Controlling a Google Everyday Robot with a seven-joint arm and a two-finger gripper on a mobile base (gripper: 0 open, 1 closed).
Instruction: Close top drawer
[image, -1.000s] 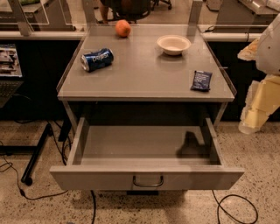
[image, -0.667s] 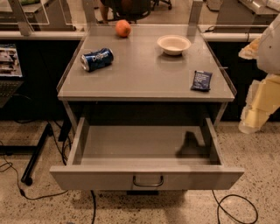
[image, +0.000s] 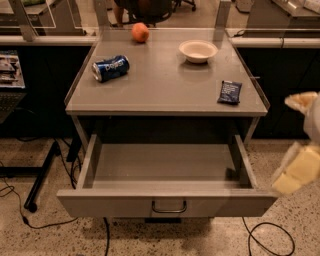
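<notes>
The top drawer (image: 168, 205) will slide straight in until it is flush when I push its front corner, because both sides (image: 241, 162) run evenly back into the cabinet.
The top drawer (image: 165, 200) is a wide, shallow grey metal drawer. It stands pulled far out of the grey cabinet, and its inside (image: 162, 162) is bare. Its flat front panel carries a small dark loop handle (image: 169, 206) at centre. My gripper (image: 300, 145) shows as pale cream parts at the right edge of the camera view. It hangs to the right of the drawer's front right corner and is apart from the drawer, holding nothing that I can see.
On the cabinet top (image: 165, 85) lie a blue soda can (image: 110, 68) on its side, an orange (image: 140, 32), a white bowl (image: 198, 50) and a dark blue packet (image: 230, 92). Cables (image: 265, 235) trail on the speckled floor. A black stand leg (image: 42, 175) stands at left.
My gripper has dropped lower at the right edge, from level with the cabinet top to level with the open drawer. The drawer and the things on top have not moved.
</notes>
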